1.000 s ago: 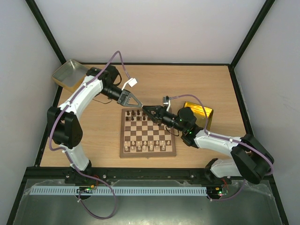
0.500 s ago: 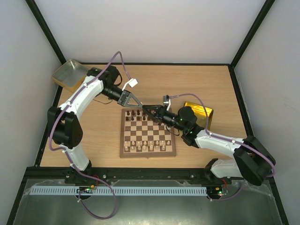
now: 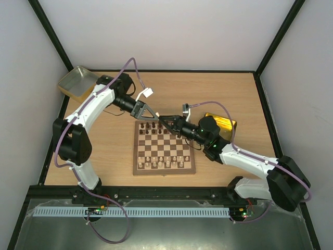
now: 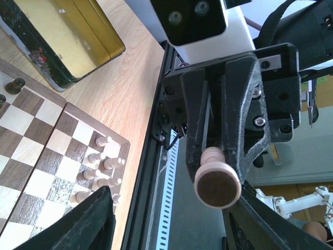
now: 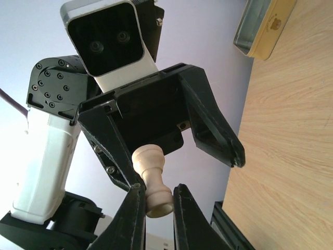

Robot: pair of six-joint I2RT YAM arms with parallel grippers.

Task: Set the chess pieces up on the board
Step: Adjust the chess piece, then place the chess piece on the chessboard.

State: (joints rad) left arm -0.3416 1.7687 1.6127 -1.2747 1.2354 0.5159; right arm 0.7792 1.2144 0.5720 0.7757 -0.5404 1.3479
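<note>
Next, I move the cream-white chess piece [image 4: 217,185] back out toward the board's empty near corner [image 3: 188,164], because my right gripper is holding it between my left gripper's open fingers.
A cream-white chess piece [image 5: 152,182] hangs in the air above the far edge of the board [image 3: 164,171]. My right gripper [image 5: 158,191] is shut on its head end, the base pointing away. My left gripper [image 4: 171,208] faces it nose to nose, jaws open on either side of the piece and clear of it; in the left wrist view I see the piece's round base [image 4: 217,182]. In the top view the two grippers meet at the left gripper [image 3: 150,114] and right gripper [image 3: 162,120]. More white chess pieces [image 3: 161,162] stand in the board's near rows.
Dark brown chessmen [image 3: 151,126] stand along the board's far row, just below the grippers. One gold tin [image 3: 75,82] sits at the table's far left corner. A second gold tin [image 3: 222,125] lies right of the board, partly under the right arm.
My left gripper's jaws have spread apart and let go of the white piece. The right gripper has stayed shut on it, and the right arm has shifted slightly.
</note>
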